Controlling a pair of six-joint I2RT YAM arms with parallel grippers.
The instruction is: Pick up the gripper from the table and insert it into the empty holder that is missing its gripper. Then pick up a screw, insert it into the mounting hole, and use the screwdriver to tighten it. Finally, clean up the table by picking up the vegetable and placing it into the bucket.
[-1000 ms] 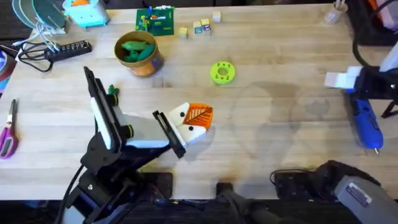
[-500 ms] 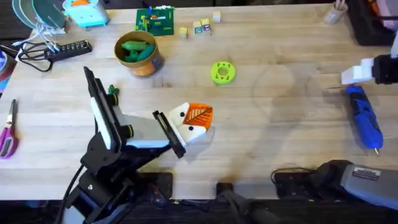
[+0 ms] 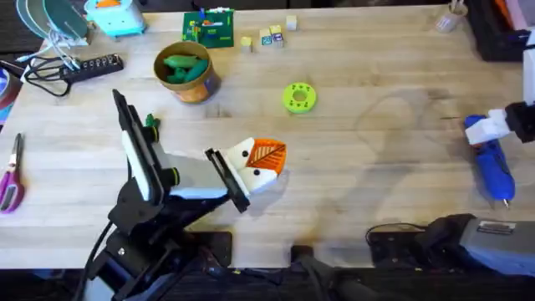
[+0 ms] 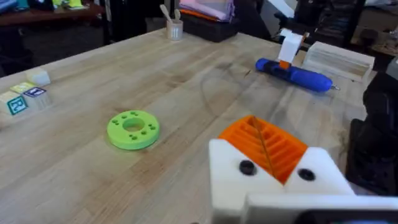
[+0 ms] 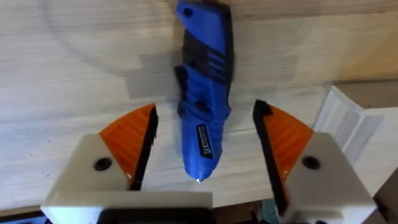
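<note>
The blue screwdriver (image 5: 205,93) will rise untethered and move freely when the robot lifts it, because the blunt rear end (image 5: 204,11) is clear of any cord.
The blue screwdriver (image 3: 493,170) lies on the table (image 3: 376,176) at the far right, dark tip toward the front edge. My right gripper (image 3: 489,130) hangs open over its rear end, and in the right wrist view the screwdriver (image 5: 205,93) lies between the orange pads (image 5: 134,143) without touching them. My left gripper (image 3: 261,161) rests shut at the table's middle, its orange pads (image 4: 264,146) pressed together between white finger blocks. I cannot tell a separate gripper piece from those pads. The small dark green vegetable (image 3: 151,122) lies beside the left arm. The tan bucket (image 3: 199,86) stands at the back left. No screw can be made out.
A yellow-green ring disc (image 3: 299,97) lies at mid-table, with small blocks (image 3: 269,37) and a green board (image 3: 209,28) behind it. A power strip (image 3: 88,67) and scissors (image 3: 12,171) are at the left. Light green pieces fill the bucket. A white box (image 4: 336,59) sits beyond the screwdriver.
My right gripper has moved to the right and come toward the front, settling over the screwdriver's rear end. The left arm and the screwdriver have not moved.
</note>
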